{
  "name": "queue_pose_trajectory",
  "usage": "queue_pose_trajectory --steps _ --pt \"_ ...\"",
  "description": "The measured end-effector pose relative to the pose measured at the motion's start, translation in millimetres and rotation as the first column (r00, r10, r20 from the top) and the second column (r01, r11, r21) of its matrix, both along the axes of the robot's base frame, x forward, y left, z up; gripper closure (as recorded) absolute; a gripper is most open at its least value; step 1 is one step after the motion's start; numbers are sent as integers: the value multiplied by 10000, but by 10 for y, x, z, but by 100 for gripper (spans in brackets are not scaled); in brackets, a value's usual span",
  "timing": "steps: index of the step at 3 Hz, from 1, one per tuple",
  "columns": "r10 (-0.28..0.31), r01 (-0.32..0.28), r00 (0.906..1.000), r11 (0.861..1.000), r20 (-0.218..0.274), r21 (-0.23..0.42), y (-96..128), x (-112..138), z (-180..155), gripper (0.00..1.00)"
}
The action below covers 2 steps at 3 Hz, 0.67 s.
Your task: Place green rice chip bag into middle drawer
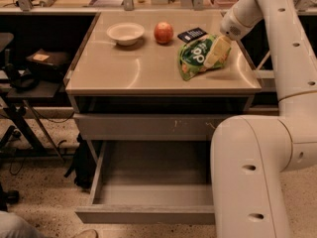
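Note:
The green rice chip bag's side [219,50] is below my gripper, which is clear of the red apple. I should keep going down until the fingers close on that side.
The green rice chip bag [193,57] lies on the right part of the tan cabinet top [124,71], its white lettering facing up. My gripper [217,51] hangs from the white arm at the upper right and sits low over the bag's right side, at or just above its surface. The middle drawer [146,214] is pulled out wide open below the cabinet and its grey inside is bare. The drawer front above it, with small pale scratches [148,127], is closed.
A white bowl [126,32], a red apple [163,32] and a small dark flat packet [192,34] sit at the back of the top. My bulky white arm segment [250,177] covers the drawer's right side. A dark stand and cables [29,68] are at the left.

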State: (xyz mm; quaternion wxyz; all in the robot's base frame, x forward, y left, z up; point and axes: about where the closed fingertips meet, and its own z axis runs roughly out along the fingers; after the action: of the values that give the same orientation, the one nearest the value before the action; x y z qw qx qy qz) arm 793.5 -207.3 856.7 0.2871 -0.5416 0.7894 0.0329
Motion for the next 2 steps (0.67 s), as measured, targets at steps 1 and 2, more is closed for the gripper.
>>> queue_pose_trajectory --steps 1,2 --pt "4 -4 10000 10000 23 26 24 36 -41 0" --pt "142 -141 9999 9995 -18 298 85 52 -105 0"
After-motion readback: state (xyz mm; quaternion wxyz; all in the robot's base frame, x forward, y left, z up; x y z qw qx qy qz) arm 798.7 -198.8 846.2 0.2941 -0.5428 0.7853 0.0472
